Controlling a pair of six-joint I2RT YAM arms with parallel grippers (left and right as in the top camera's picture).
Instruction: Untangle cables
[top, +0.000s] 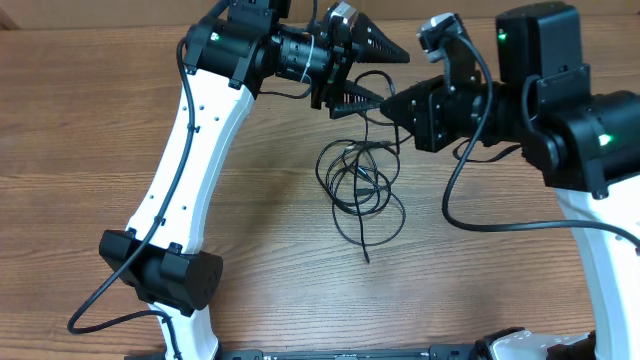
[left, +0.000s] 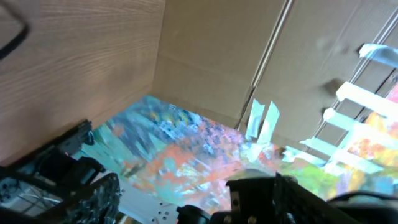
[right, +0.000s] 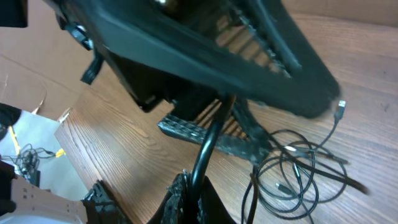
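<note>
The piece of cable in my right gripper is still trailing over the tangle (top: 362, 212). I need to move it into my left gripper's open fingers (top: 376, 78) to pull it free.
The cables (top: 362, 185) lie as one loose black tangle of loops on the wooden table (top: 100, 120), also seen in the right wrist view as cables (right: 292, 177) with a silvery plug (right: 340, 109). My right gripper (top: 388, 104) is shut on one strand just above the tangle. In its own view the right gripper (right: 198, 186) pinches that strand, which rises between the left gripper's two fingers (right: 261, 68). My left gripper (top: 394, 78) hovers open, right beside the right gripper's tip. The left gripper (left: 180, 186) faces a wall, and no cable shows between its jaws there.
A cardboard wall (left: 211, 56) and a colourful sheet (left: 186, 143) stand beyond the table's far edge. Paper and small clutter (right: 28, 155) lie off the table's side. The left arm's white link (top: 190, 170) crosses the table's left half.
</note>
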